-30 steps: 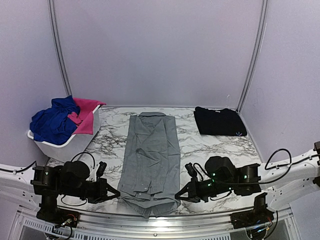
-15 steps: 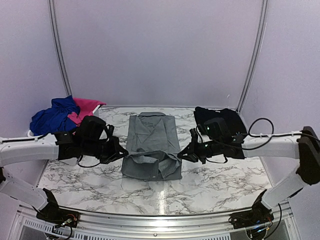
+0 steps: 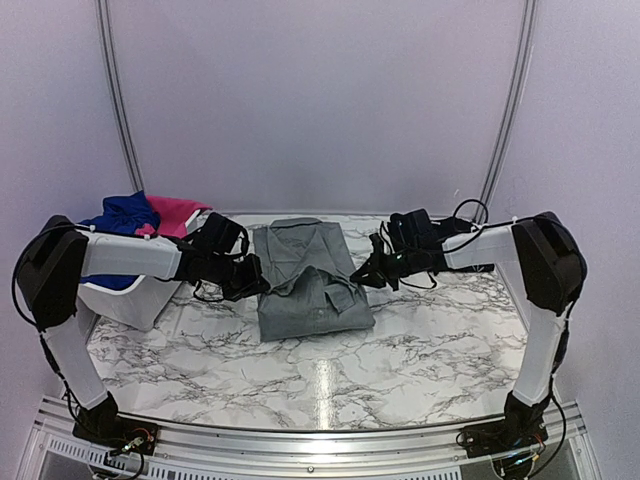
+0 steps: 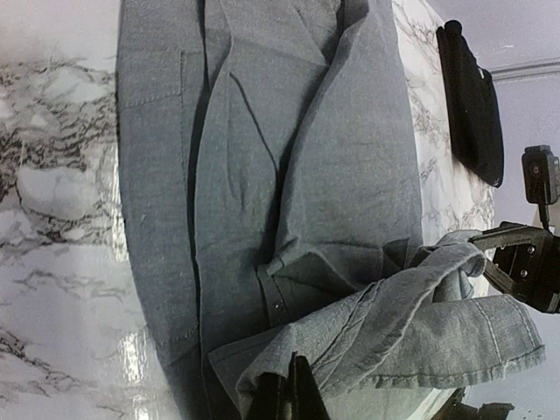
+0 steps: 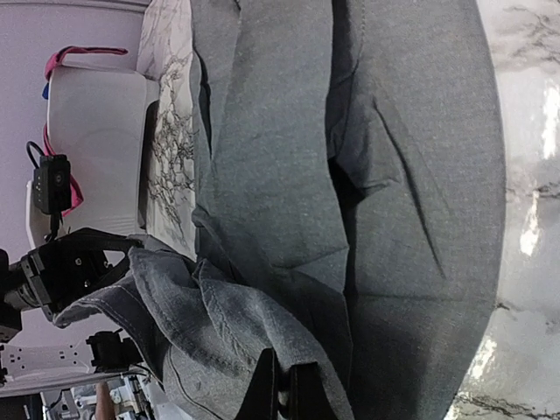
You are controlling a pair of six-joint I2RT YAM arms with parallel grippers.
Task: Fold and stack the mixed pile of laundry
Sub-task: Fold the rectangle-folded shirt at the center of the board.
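Observation:
My left gripper has the hem corner (image 3: 274, 289) in line with the grey shirt's side edge, so it should keep going toward the collar (image 3: 296, 222) and let go of the hem flat there.
The grey collared shirt (image 3: 310, 285) lies in the middle of the marble table, its lower half doubled back over its upper half. My left gripper (image 3: 258, 283) is shut on the left corner of the hem (image 4: 291, 385). My right gripper (image 3: 362, 278) is shut on the right corner (image 5: 282, 385). Both hold the hem slightly raised above the shirt (image 4: 262, 175), about midway between the fold and the collar. A folded black garment (image 4: 472, 105) lies at the back right, mostly hidden behind my right arm in the top view. Royal blue cloth (image 3: 120, 215) and hot-pink cloth (image 3: 175, 212) are heaped in the basket.
A white plastic basket (image 3: 135, 300) stands at the left edge, close behind my left arm; it also shows in the right wrist view (image 5: 96, 114). Bare marble (image 3: 330, 370) stretches in front of the shirt. Purple walls close in the back and sides.
Both grippers have carried the shirt's hem from the near edge toward the back, folding the lower half over the upper half. Both arms are now stretched far out.

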